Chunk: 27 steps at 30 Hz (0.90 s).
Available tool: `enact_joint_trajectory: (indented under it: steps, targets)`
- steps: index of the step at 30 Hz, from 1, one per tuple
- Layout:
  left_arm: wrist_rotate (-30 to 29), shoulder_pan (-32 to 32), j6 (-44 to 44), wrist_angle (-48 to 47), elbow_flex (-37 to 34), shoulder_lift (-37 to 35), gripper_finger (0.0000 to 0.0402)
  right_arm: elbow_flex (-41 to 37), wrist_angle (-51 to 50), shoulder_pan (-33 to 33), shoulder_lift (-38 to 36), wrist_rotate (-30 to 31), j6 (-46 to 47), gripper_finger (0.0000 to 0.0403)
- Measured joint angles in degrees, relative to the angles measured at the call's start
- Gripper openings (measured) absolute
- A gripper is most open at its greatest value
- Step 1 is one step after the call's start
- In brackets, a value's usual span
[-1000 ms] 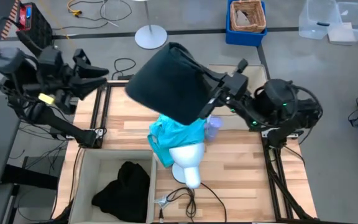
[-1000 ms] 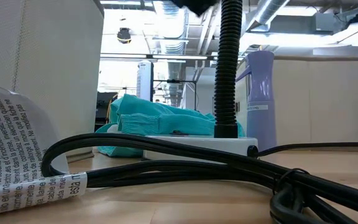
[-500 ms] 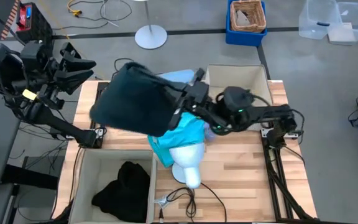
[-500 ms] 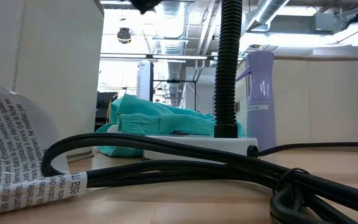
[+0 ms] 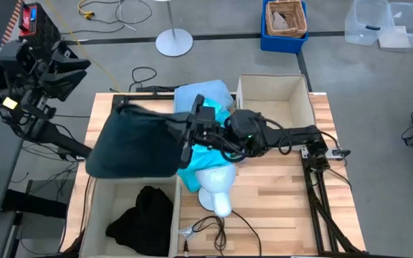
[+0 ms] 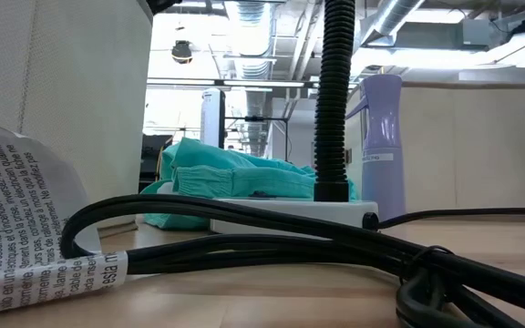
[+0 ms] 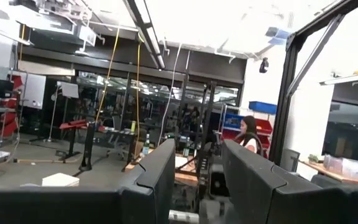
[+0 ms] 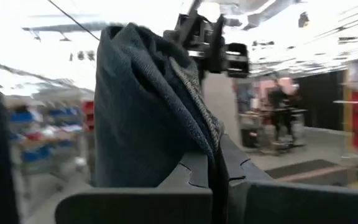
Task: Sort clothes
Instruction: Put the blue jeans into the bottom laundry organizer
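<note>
The jeans (image 5: 135,145) are hanging clear above the near box's far rim. My right gripper should continue to carry them until they are over the black garment (image 5: 145,223), and then let go.
My right gripper (image 5: 189,134) reaches from the table's right side to its left half. It is shut on the dark blue-green jeans (image 5: 131,147), which spread out to the left above the table. The black garment (image 5: 143,213) lies in the near-left box (image 5: 95,197). The bright teal shirt (image 5: 208,156) lies mid-table, partly under the white desk lamp (image 5: 218,190), and also shows in the low view (image 6: 235,178). The pale blue garment (image 5: 205,93) lies behind it. My left gripper (image 5: 75,66) is open and empty, raised off the table's far-left corner. My right gripper pinches a bunched edge of the jeans (image 8: 211,140) between its two fingers. The fingers lie about level and point toward the table's left. The jeans are lifted clear and billow out beyond the fingertips (image 8: 194,171), over the table's left part and the near-left box's far rim.
An open beige box (image 5: 274,97) stands at the far right of the table. The lilac bottle (image 6: 381,137) stands by the teal shirt. Cables (image 5: 217,226) run along the near edge, and a printed paper (image 6: 25,228) lies close to the low camera.
My right gripper has swung toward the table's left and near edges, staying shut on the jeans. The jeans have gone from above the table's far middle to above its left part. My left arm has drawn back toward the far left, off the table.
</note>
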Motion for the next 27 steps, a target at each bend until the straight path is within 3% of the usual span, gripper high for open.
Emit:
enact_joint_trajectory:
  steps: [5,18,27]
  targets:
    - [-0.02,0.00,0.05,-0.12,0.01,-0.40,0.0125,0.04,0.55,0.39,1.79,-3.88,4.16,0.0000]
    - [-0.04,0.00,0.03,-0.97,-0.01,-0.36,0.0125,0.02,8.43,-0.16,9.00,-21.44,13.74,0.0000]
    - [-0.04,0.00,-0.44,-1.59,-0.01,-0.36,0.0125,0.06,7.88,0.21,10.62,-23.93,17.02,0.0000]
